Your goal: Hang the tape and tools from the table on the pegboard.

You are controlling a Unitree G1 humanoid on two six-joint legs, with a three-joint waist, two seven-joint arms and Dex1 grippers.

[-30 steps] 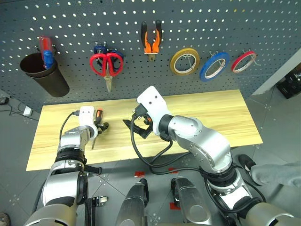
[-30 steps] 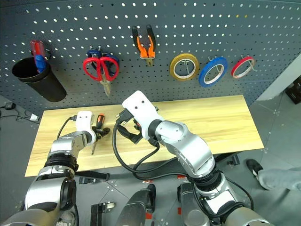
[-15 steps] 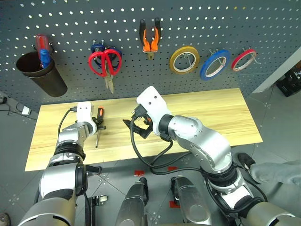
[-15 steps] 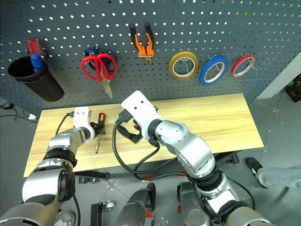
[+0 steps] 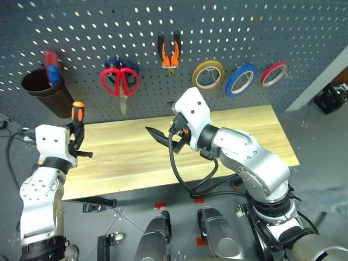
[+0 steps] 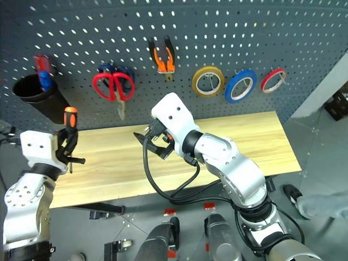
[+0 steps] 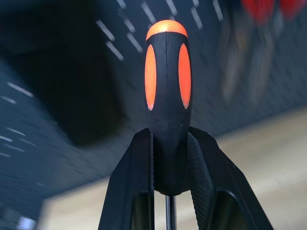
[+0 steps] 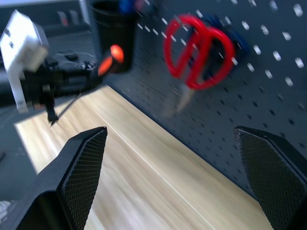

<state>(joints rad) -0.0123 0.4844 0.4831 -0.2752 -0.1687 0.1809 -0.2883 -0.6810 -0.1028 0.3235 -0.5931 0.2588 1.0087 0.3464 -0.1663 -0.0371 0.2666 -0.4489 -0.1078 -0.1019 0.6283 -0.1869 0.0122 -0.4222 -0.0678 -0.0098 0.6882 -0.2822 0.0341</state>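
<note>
The screwdriver's shaft [image 6: 71, 168] is hanging lower than the black cup's rim. Next, my left gripper raises the screwdriver high, then lowers it into the cup's opening [image 6: 29, 88] with the shaft going first.
My left gripper [image 5: 75, 140] is shut on the screwdriver [image 5: 78, 111], held off the left end of the table [image 5: 244, 128] with the orange-and-black handle up and the thin shaft pointing down. In the left wrist view the fingers [image 7: 139, 167] clamp the base of the handle [image 7: 167, 86]. My right gripper [image 5: 159, 136] hovers open and holds nothing over the table's middle, its fingers [image 8: 84, 158] spread wide. On the pegboard [image 5: 98, 27] hang the red-handled scissors [image 5: 119, 81], the pliers [image 5: 168, 51] and the blue tape [image 5: 242, 79].
A black cup [image 5: 43, 89] holding a red-and-blue tool hangs on the pegboard just above and behind the screwdriver. A yellow tape ring [image 5: 207, 75] and a red tape ring [image 5: 273, 73] flank the blue one. Blue-handled scissors [image 5: 113, 64] sit behind the red ones.
My left gripper shut on the screwdriver where it lay on the table, then lifted it up and back to the left, turning the handle upward. My right gripper rose slightly, still open.
</note>
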